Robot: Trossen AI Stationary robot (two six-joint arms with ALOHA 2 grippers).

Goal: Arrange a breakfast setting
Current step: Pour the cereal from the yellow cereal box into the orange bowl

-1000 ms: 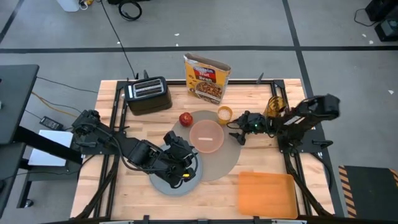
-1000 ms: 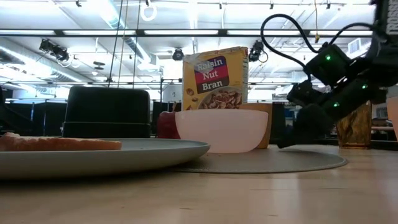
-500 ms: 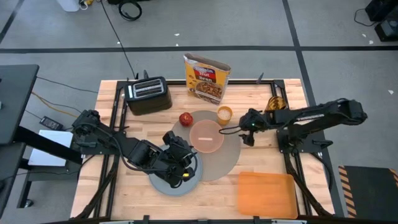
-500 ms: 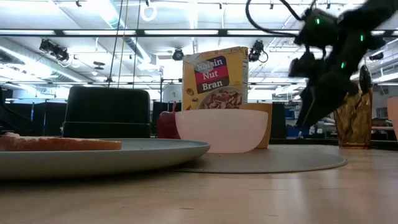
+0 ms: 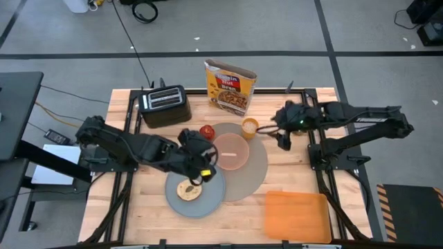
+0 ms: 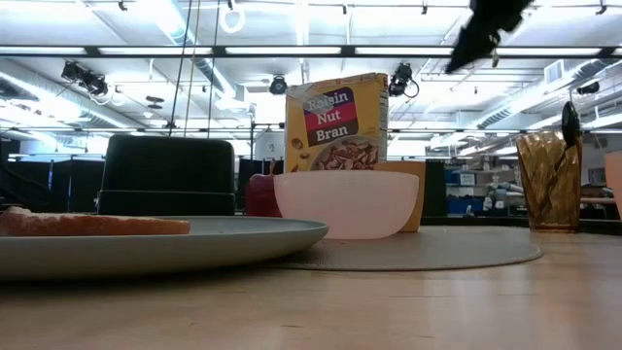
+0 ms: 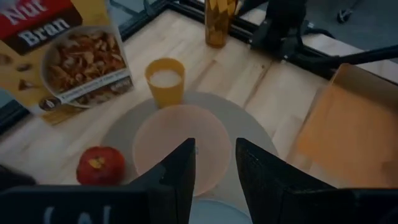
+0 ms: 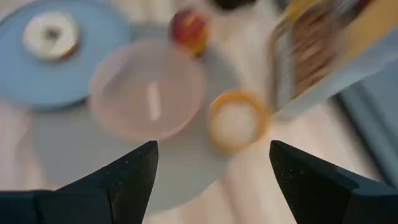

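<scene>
The cereal box (image 5: pixel 230 90) is upright and its narrow side (image 5: pixel 250 91) points toward my open right gripper. I keep reaching until my fingers are on either side of that narrow side.
The grey plate (image 5: pixel 208 197) with the bagel (image 5: pixel 188 190) lies on the near left part of the round taupe mat (image 5: pixel 252 169). The pink bowl (image 5: pixel 230 151) stands on the mat, with the red apple (image 5: pixel 206 131) and the orange cup (image 5: pixel 250 126) at the mat's far edge. My left gripper (image 5: pixel 208 166) hovers open and empty between plate and bowl, and its wrist view (image 7: pixel 214 146) looks over the bowl (image 7: pixel 180 146). My right gripper (image 5: pixel 282 140) is open and empty, raised beyond the mat's right edge. I cannot make out the spoon for sure.
A cereal box (image 5: pixel 230 86) and a black toaster (image 5: pixel 165 105) stand at the far edge. An amber glass (image 6: pixel 549 194) stands at the far right by the right arm. An open orange bin (image 5: pixel 296 214) stands at the near right.
My left gripper has drawn back from over the plate toward the far edge, uncovering the bagel, which stays lying on the plate. My right gripper has risen from table height beside the mat's right edge and gone toward the far edge.
</scene>
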